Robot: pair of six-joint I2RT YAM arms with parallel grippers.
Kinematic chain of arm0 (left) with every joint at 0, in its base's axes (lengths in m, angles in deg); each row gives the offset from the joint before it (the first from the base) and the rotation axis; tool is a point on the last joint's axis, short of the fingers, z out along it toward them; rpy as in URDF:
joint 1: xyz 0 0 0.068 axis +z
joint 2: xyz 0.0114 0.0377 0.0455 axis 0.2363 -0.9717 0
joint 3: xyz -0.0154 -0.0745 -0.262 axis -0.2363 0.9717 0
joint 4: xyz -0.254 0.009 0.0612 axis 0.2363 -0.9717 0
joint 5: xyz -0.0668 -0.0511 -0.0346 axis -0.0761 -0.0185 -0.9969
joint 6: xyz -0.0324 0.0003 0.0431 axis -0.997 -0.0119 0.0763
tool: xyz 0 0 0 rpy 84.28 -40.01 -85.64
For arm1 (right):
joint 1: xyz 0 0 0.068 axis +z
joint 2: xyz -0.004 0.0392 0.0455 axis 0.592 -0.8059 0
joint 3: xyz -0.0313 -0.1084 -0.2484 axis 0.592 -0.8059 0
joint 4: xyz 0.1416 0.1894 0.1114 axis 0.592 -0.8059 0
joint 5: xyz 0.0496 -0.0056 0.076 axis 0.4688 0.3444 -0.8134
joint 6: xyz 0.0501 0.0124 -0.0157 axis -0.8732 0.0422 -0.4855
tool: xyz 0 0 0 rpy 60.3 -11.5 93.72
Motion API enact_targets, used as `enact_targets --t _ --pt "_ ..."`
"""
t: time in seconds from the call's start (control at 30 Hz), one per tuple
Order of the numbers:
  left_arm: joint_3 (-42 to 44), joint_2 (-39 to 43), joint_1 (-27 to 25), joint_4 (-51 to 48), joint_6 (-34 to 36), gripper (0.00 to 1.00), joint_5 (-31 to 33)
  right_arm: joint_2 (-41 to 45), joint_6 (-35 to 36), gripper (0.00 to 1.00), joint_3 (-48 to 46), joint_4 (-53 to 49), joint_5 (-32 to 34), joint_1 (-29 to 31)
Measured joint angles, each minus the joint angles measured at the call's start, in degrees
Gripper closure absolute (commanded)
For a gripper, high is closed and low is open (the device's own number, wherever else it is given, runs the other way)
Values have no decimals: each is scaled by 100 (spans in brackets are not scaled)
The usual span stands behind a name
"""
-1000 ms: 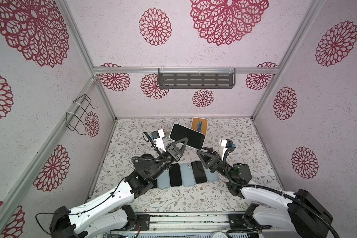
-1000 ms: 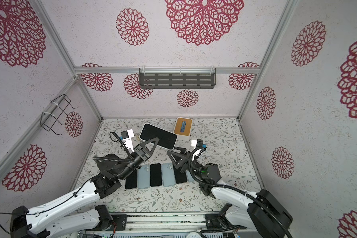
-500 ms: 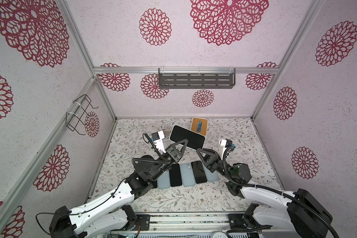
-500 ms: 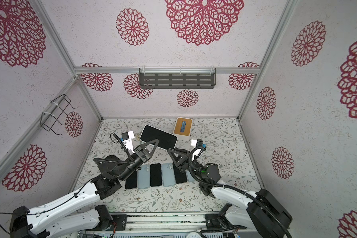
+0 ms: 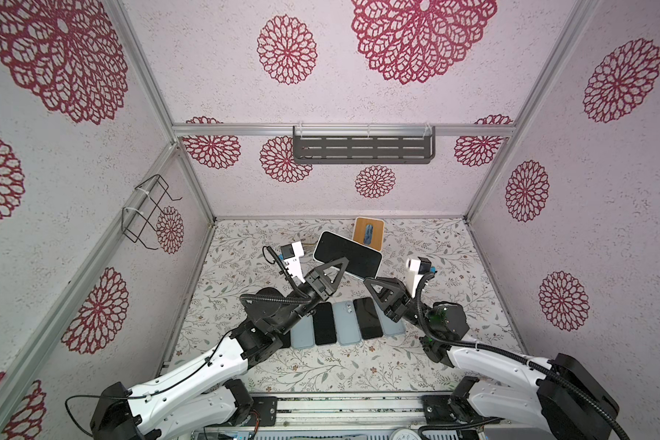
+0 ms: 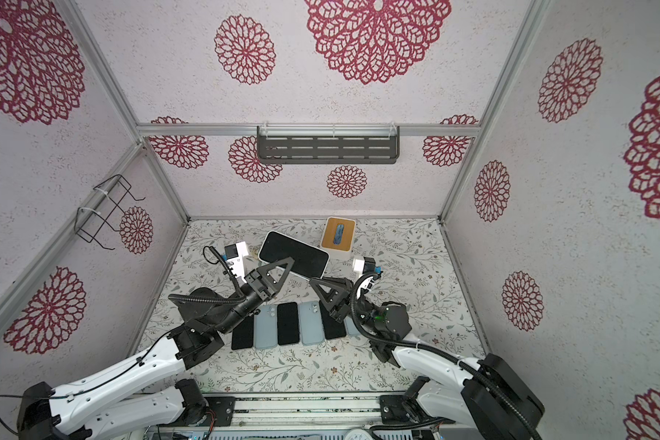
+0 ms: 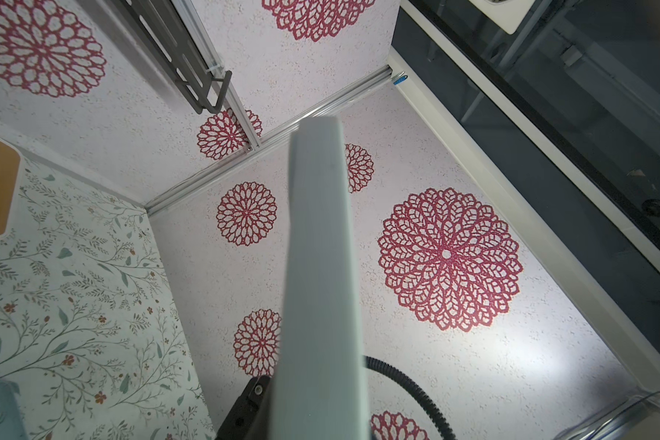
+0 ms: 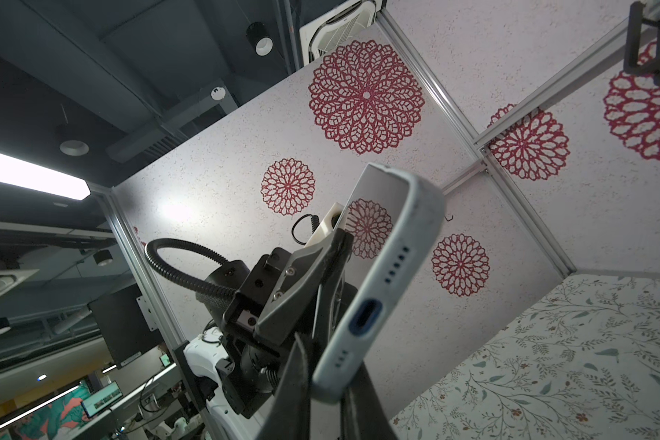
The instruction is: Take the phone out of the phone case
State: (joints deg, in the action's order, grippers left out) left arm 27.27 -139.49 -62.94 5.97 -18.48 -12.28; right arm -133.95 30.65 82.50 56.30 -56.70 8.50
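My right gripper pinches only the case's corner tip (image 8: 330, 383), so my left gripper should tilt the phone (image 5: 348, 253) steeper, and my right gripper should open and regrip that corner of the case.
The phone (image 5: 349, 254), black screen up in a pale blue phone case (image 8: 393, 266), hangs tilted above the table in both top views. My left gripper (image 5: 342, 264) is shut across its near long edge; in the left wrist view the case's edge (image 7: 321, 266) fills the middle beside one dark finger (image 7: 246, 407). My right gripper (image 5: 368, 281) is shut on the case's lower corner. In the right wrist view its jaws (image 8: 324, 400) pinch that corner just below the charging port (image 8: 362, 316).
Several phones and pale cases (image 5: 343, 324) lie in a row on the floral table under both arms. A white box with a wooden top (image 5: 368, 233) stands at the back. A grey shelf (image 5: 362, 144) and a wire basket (image 5: 145, 213) hang on the walls.
My right gripper's jaws have gone from open to shut on the phone's corner. The left gripper keeps the phone held up in about the same place.
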Motion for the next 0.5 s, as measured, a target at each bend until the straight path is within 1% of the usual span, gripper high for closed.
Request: enact_targets --t 0.1,0.17,0.27,0.37,0.5 --pt "-256 -59 258 -439 -155 100 -629 472 767 100 4 -844 -195 -22" --pt "-522 -175 424 -763 -234 100 -1104 942 1508 100 114 -1792 -234 -33" --pt "-911 -374 564 -1040 -302 100 -1620 1528 2682 100 376 -3080 -199 -42" --pt "-1228 -586 654 -1272 -278 100 -1836 1829 3733 100 627 -4015 -136 -103" --pt "-1346 -901 715 -1456 -258 100 -1998 1843 4522 100 1014 -4756 -140 -319"
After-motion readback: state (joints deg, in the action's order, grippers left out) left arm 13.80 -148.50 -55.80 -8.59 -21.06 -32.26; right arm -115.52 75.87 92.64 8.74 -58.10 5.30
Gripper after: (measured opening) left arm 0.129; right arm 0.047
